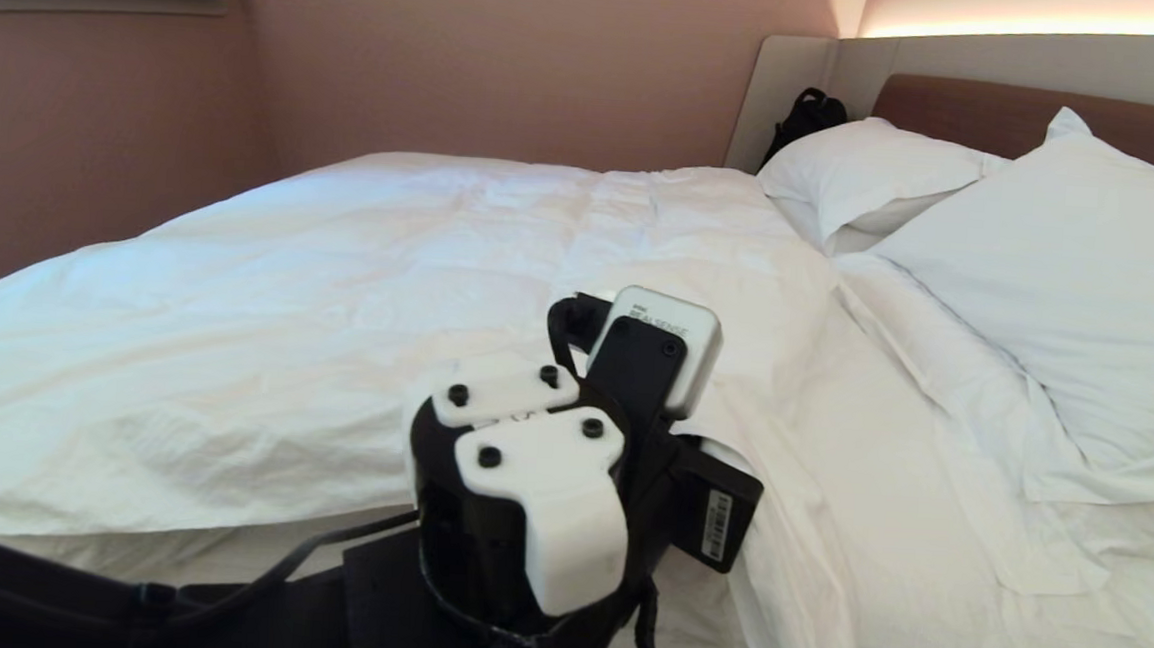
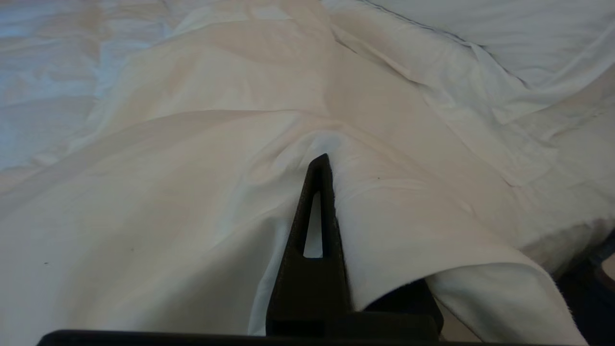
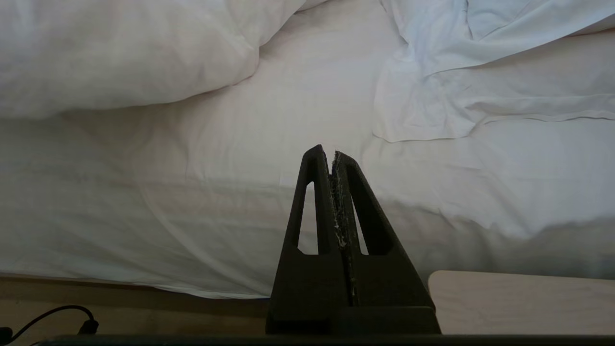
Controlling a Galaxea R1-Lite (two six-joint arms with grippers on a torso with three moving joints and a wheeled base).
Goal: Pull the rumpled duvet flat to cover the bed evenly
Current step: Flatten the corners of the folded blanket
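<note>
The robot's left gripper has hold of a fold at the duvet's near edge (image 2: pixel 403 230), so it should keep pulling the fold toward the robot until the duvet's edge hangs over the mattress side (image 1: pixel 686 637).
The white puffy duvet (image 1: pixel 389 282) lies over the far and left part of the bed (image 1: pixel 904 544), its near edge folded back by the mattress side. My left arm reaches in from the front centre of the head view, where its wrist hides the fingers. In the left wrist view my left gripper (image 2: pixel 331 163) is shut on a fold of the duvet (image 2: pixel 408 216), which drapes over one finger and leaves the other black finger (image 2: pixel 317 216) showing. My right gripper (image 3: pixel 331 151) hangs beside the mattress, shut with nothing in it.
Two white pillows (image 1: pixel 1071 274) (image 1: pixel 867 171) lean at the brown headboard (image 1: pixel 1001 114). A black bag (image 1: pixel 805 118) sits in the corner behind them. Pink walls close in on the left and far sides. A cable (image 3: pixel 48 317) and a pale board (image 3: pixel 519 302) lie low by the bed.
</note>
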